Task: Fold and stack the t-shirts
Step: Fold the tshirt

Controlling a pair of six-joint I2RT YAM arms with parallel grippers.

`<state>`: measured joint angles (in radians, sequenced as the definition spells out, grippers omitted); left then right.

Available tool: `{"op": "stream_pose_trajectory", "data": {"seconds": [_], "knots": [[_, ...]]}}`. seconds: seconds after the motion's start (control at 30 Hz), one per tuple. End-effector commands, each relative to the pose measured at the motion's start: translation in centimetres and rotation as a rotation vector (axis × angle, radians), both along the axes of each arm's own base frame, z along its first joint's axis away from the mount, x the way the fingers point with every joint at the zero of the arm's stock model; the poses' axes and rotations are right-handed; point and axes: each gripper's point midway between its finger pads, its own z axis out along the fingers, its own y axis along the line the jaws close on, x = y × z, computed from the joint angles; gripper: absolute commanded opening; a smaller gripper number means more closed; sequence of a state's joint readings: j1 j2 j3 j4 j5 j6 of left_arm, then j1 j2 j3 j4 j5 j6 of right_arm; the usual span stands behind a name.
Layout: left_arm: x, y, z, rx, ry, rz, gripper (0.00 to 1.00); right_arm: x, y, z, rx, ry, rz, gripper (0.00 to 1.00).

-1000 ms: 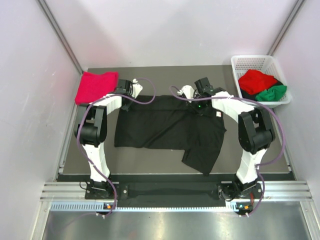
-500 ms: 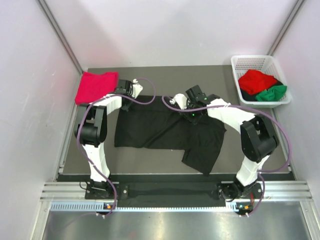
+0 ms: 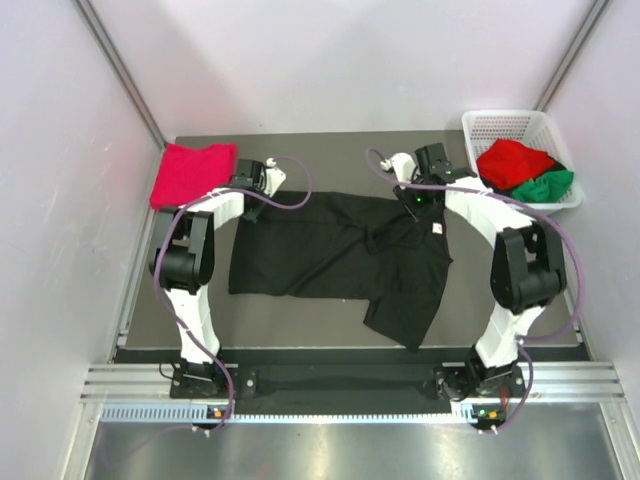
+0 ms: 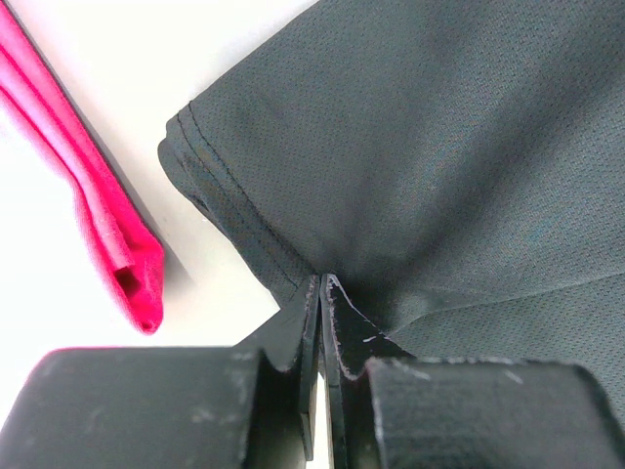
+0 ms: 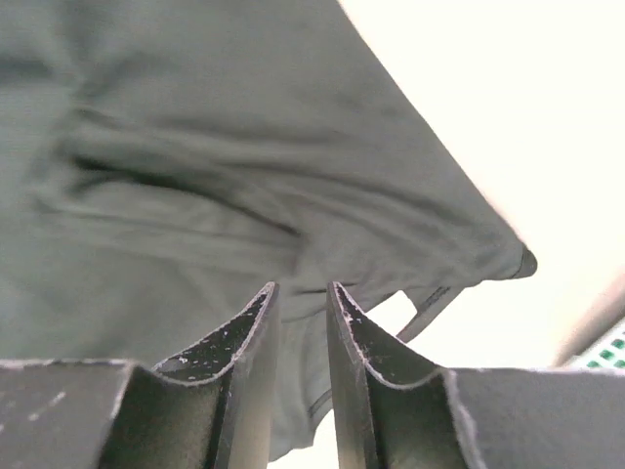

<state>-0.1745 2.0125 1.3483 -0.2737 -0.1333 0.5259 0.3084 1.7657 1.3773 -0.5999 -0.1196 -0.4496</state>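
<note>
The black t-shirt has a raised fold (image 3: pixel 377 240) bunched across it, so the robot's right gripper should pinch the fold's loose edge (image 5: pixel 244 252) and pull it flatter before it takes the t-shirt's far corner.
A black t-shirt (image 3: pixel 320 250) lies spread flat on the dark mat, one part folded toward the near edge, its small white tag (image 3: pixel 437 228) at the right. My left gripper (image 3: pixel 250 205) is shut on the shirt's far-left hem (image 4: pixel 322 278); the black cloth (image 4: pixel 439 147) covers the right part of that wrist view, with pink cloth at the left. My right gripper (image 3: pixel 415 200) hovers over the shirt's far-right edge, its jaws a little apart (image 5: pixel 301 285), with the cloth (image 5: pixel 195 147) showing through the gap and not pinched. A folded crimson-pink t-shirt (image 3: pixel 192 172) lies at the far left, just left of my left gripper (image 4: pixel 98 225).
A white mesh basket (image 3: pixel 505 122) stands at the far right corner with a bright red tee (image 3: pixel 512 160), a green one (image 3: pixel 548 185) and some black cloth in it. White walls close in on both sides and the back.
My right gripper moved in toward the shirt's middle, then drew back to the far right edge, leaving a wrinkle near the collar. The left gripper has not moved.
</note>
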Motion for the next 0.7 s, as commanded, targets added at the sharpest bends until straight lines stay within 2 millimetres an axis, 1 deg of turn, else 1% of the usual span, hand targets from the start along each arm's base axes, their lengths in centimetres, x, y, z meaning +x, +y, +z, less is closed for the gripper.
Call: {"op": "stream_pose_trajectory", "data": {"seconds": [0.0, 0.03, 0.07, 0.1, 0.13, 0.17, 0.3, 0.43, 0.47, 0.5, 0.53, 0.67], "knots": [[-0.4, 0.3, 0.2, 0.023, 0.020, 0.003, 0.07, 1.4, -1.1, -2.4, 0.007, 0.065, -0.007, 0.27], [-0.4, 0.3, 0.2, 0.026, 0.021, 0.001, 0.07, 1.7, -1.3, -2.3, 0.018, 0.080, -0.016, 0.26], [-0.5, 0.3, 0.2, 0.029, 0.022, -0.001, 0.07, 1.8, -1.7, -3.0, 0.037, 0.112, -0.028, 0.25], [-0.5, 0.4, 0.3, 0.033, 0.020, 0.002, 0.07, 1.9, -1.8, -3.1, 0.054, 0.125, -0.030, 0.25], [-0.5, 0.4, 0.3, 0.033, 0.020, 0.004, 0.07, 1.9, -1.5, -2.9, 0.087, 0.139, -0.018, 0.25], [-0.6, 0.5, 0.3, 0.036, 0.023, 0.003, 0.07, 2.1, -1.7, -3.0, 0.093, 0.143, -0.024, 0.25], [-0.8, 0.4, 0.0, 0.040, 0.029, -0.001, 0.07, 2.1, -1.5, -2.9, 0.121, 0.155, -0.015, 0.25], [-0.9, 0.1, -0.1, 0.043, 0.031, -0.007, 0.07, 1.3, -0.5, -2.5, 0.186, 0.178, 0.014, 0.25], [-0.9, 0.1, -0.1, 0.042, 0.031, -0.008, 0.07, 1.3, -0.5, -2.0, 0.199, 0.170, 0.016, 0.24], [-0.9, 0.0, -0.1, 0.041, 0.030, -0.008, 0.07, 1.0, -0.2, -1.9, 0.215, 0.175, 0.021, 0.24], [-1.0, 0.0, -0.2, 0.041, 0.033, -0.008, 0.07, 0.5, 0.0, -1.8, 0.227, 0.190, 0.035, 0.24], [-1.0, -0.1, -0.4, 0.040, 0.034, -0.009, 0.07, -0.1, 0.0, -2.2, 0.237, 0.217, 0.020, 0.23]]}}
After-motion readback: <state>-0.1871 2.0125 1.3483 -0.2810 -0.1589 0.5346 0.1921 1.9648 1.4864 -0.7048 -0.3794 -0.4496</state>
